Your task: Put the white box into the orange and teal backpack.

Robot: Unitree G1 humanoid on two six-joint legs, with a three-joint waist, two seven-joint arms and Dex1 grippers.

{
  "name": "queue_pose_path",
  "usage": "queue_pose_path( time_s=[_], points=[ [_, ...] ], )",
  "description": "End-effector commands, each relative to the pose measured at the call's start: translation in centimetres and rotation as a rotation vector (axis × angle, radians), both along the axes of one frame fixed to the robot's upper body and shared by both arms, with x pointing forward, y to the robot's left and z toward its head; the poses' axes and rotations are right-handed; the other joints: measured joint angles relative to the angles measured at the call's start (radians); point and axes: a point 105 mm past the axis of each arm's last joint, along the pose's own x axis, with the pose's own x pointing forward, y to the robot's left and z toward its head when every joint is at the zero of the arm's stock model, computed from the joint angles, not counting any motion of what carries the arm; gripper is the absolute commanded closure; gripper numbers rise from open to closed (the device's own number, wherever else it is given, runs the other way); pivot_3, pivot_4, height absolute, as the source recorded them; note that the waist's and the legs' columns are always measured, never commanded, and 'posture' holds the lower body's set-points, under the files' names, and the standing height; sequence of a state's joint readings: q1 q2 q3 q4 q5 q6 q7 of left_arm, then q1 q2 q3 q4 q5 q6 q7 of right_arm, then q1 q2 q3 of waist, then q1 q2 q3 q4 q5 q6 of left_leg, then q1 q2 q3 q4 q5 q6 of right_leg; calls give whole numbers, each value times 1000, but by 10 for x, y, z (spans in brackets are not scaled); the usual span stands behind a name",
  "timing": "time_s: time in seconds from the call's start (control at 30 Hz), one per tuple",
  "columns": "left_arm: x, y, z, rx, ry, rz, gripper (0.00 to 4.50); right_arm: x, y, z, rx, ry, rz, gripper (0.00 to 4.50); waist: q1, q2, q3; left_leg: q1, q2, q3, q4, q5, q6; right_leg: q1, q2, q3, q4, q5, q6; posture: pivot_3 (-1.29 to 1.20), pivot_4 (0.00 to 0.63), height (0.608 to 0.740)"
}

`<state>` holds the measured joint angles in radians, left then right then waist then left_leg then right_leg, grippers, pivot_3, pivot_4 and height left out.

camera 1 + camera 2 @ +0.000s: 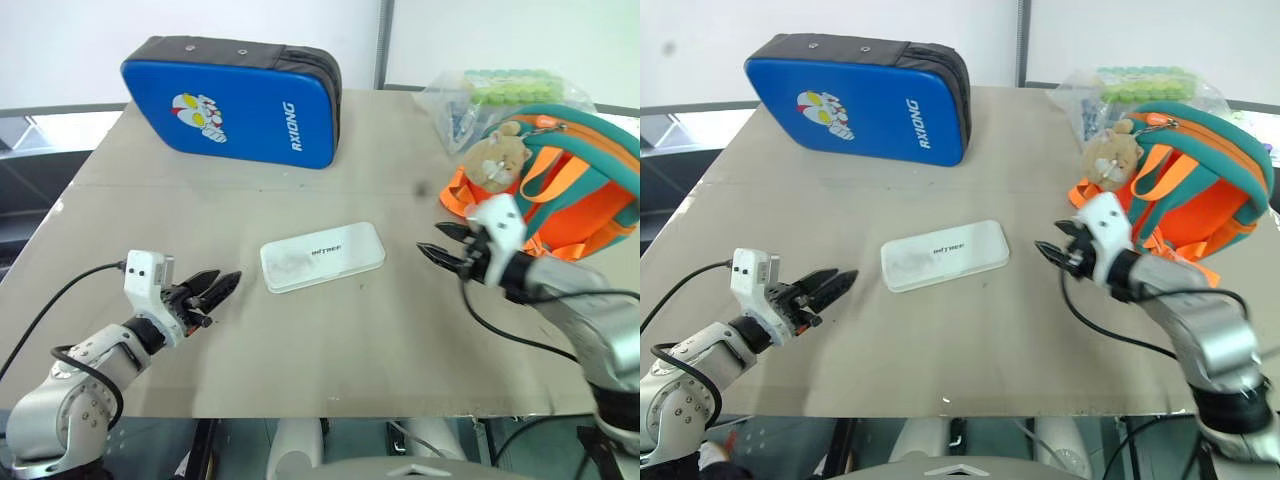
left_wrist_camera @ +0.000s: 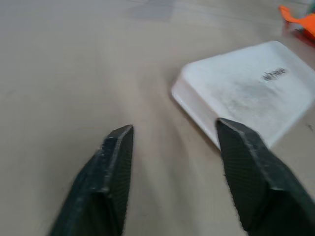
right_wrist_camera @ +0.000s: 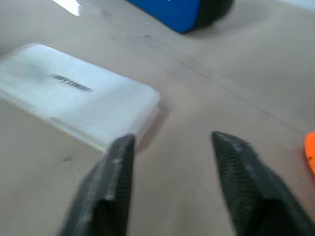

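Observation:
The white box (image 1: pixel 275 268) lies askew to my left gripper's fingers. I should brace its backpack-side end (image 1: pixel 376 248) with my right gripper while my left gripper takes the opposite end.
The white box (image 1: pixel 322 257) lies flat at the middle of the table, dark lettering up. Left of it hovers my left gripper (image 1: pixel 222 284), open and empty, its tips a short way from the box's left end (image 2: pixel 246 93). To the box's right is my right gripper (image 1: pixel 442 245), open with nothing held, pointing at the box's right end (image 3: pixel 74 98). The orange and teal backpack (image 1: pixel 570 185) lies at the table's right edge behind my right arm, with a beige bear charm (image 1: pixel 497 152) on it.
A large blue padded case (image 1: pixel 235 100) with a cartoon figure stands at the table's far left. A clear bag of green items (image 1: pixel 495 92) sits behind the backpack. The table's front edge (image 1: pixel 300 415) runs close below both arms.

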<state>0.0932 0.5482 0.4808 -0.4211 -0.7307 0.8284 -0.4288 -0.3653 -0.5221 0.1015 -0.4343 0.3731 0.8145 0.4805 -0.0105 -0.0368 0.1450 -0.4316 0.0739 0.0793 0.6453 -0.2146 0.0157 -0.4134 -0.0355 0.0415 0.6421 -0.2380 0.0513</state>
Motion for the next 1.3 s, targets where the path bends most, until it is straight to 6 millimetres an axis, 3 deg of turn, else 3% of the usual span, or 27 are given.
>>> queue_pose_path(
  time_s=[0.03, 0.07, 0.23, 0.3, 0.4, 0.6, 0.83, 0.93, 1.0, 1.1, 1.17, 1.23, 1.3],
  points=[
    [10, -6, 4, 47, 14, 64, 3737, 23, 16, -17, -135, -25, -49, 3929, -1, 0, 0, 0, 0, -1, 1, 0, 0, 0, 0, 0, 1, 0, 0, 0, 150, 740],
    [13, -11, 2, 65, 22, 56, 4264, 29, 20, -21, -155, -25, -56, 4483, 0, 0, 0, 1, 0, -1, 1, 0, 0, 1, 1, 0, 1, 0, 0, 0, 150, 740],
    [25, -40, -5, 130, 56, -35, 4264, 60, 47, -33, -209, -55, -59, 4483, -2, 0, 0, 1, 0, 0, 2, 0, 0, 1, 1, 0, 1, 1, 2, 0, 150, 740],
    [28, -48, -6, 148, 61, -73, 4264, 60, 56, -39, -223, -44, -3, 4483, -3, 0, 0, 1, 0, 0, 2, 0, 0, 1, 1, 0, 1, 1, 2, 0, 150, 740],
    [33, -56, -6, 209, 45, -151, 4264, 41, 68, -41, -215, -34, 147, 4483, 1, 0, 0, -1, 0, -1, 1, 0, 0, 0, 1, -1, 1, 2, 4, 0, 150, 740],
    [39, -62, -10, 279, 24, -258, 4264, 9, 59, -41, -191, 7, 189, 4483, -1, 0, 0, 1, 0, -1, -2, 0, 0, 0, 1, -2, 1, 2, 3, 0, 150, 740],
    [34, -76, -14, 211, 50, -363, 4264, -1, 25, -45, -202, 40, 23, 4483, 2, 0, 0, 0, 0, 0, 0, 0, 0, 0, 0, -2, 1, 0, 0, 0, 150, 740],
    [29, -67, -12, 153, 100, -378, 3501, 0, 11, -50, -230, 36, -27, 4500, 0, 0, 0, 0, 0, 0, 0, 0, 0, 0, 0, -1, 1, 0, 0, 0, 150, 740],
    [34, -53, -4, 147, 98, -325, 2762, 1, 3, -53, -264, 31, -38, 4500, -1, 0, 0, 1, 0, 0, 0, 0, 0, 0, 0, -1, 1, 0, 0, 0, 150, 740],
    [37, -29, 6, 131, 139, -278, 1091, 3, -7, -53, -274, 31, -52, 4500, -2, 0, 0, 1, 0, -1, 1, 0, 0, 0, 1, -2, 1, 0, 0, 0, 150, 740],
    [26, -19, 14, 3, 240, -345, 165, 6, -14, -52, -285, 25, -59, 4500, -6, 0, 0, 1, 0, -1, 1, 0, 0, 0, 1, -2, 2, 0, 0, 0, 150, 740],
    [14, -18, 22, -148, 372, -411, 35, 9, -18, -52, -298, 17, -56, 4500, -5, 0, 0, 1, 1, -1, 0, 0, 0, 0, 1, -2, 1, 0, 1, 0, 150, 740],
    [7, -20, 22, -192, 438, -447, 35, 10, -18, -52, -301, 10, -50, 4500, -4, -1, 0, 0, 0, -1, 1, 0, 0, 0, 1, -2, 1, 0, 1, 0, 150, 740]
  ],
)
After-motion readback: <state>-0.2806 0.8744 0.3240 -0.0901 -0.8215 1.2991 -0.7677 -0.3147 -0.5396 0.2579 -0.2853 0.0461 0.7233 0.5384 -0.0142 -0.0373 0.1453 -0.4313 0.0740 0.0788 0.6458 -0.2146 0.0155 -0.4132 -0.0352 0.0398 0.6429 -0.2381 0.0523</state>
